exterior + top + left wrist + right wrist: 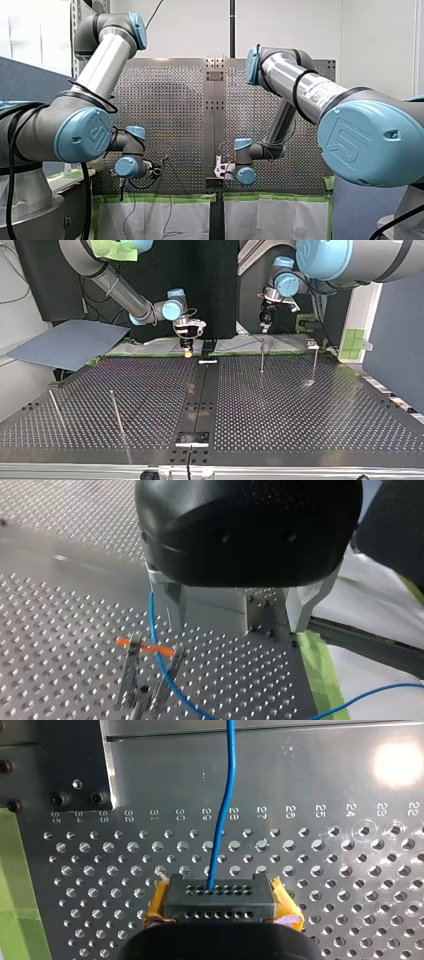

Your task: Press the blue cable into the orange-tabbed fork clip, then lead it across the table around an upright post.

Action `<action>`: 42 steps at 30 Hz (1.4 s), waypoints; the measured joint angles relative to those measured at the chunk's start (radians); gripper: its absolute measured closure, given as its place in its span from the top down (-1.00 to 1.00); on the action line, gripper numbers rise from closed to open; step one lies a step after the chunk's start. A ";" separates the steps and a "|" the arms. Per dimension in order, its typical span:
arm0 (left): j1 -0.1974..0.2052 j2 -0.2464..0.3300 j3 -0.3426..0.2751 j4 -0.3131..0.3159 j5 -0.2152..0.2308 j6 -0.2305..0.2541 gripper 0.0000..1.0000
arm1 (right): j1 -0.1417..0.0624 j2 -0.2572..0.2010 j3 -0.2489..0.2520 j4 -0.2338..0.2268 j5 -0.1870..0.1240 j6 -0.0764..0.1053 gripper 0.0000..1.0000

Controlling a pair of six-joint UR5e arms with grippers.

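The blue cable (231, 765) goes up from the orange fingers in a gentle bow (219, 830). It will bend into a smooth, wide curve as I carry it around.
In the left wrist view the blue cable (161, 662) crosses the orange tab of the fork clip (134, 666) and runs on between its two metal prongs. My left gripper (235, 625) hangs above the clip, open, its metal fingers (306, 602) wide apart with nothing between them. In the right wrist view my right gripper (212, 901), with yellow pads, is shut on a grey block with holes, from which the blue cable (223, 805) leads straight ahead over the perforated plate. In the top view my right gripper (187, 346) sits low at the table's far edge and my left gripper (265, 320) is higher, further right.
Thin upright posts stand on the table in the top view: two at the far right (262, 357) (315, 362) and two at the near left (117, 412) (55, 407). Green tape (320, 675) lines the table edge. A blue sheet (70, 342) lies off the far left corner.
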 joint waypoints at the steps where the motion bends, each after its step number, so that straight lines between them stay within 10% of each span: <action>1: -0.004 0.000 0.000 -0.001 -0.002 0.005 1.00 | 0.000 0.000 0.000 0.000 0.000 0.000 -1.00; 32: -0.254 -0.026 0.193 -0.086 -0.235 -0.106 1.00 | 0.002 0.008 0.000 0.005 0.000 -0.002 -1.00; 42: -0.272 -0.108 0.257 -0.104 -0.326 -0.098 1.00 | 0.000 0.009 0.000 0.009 0.000 -0.005 -1.00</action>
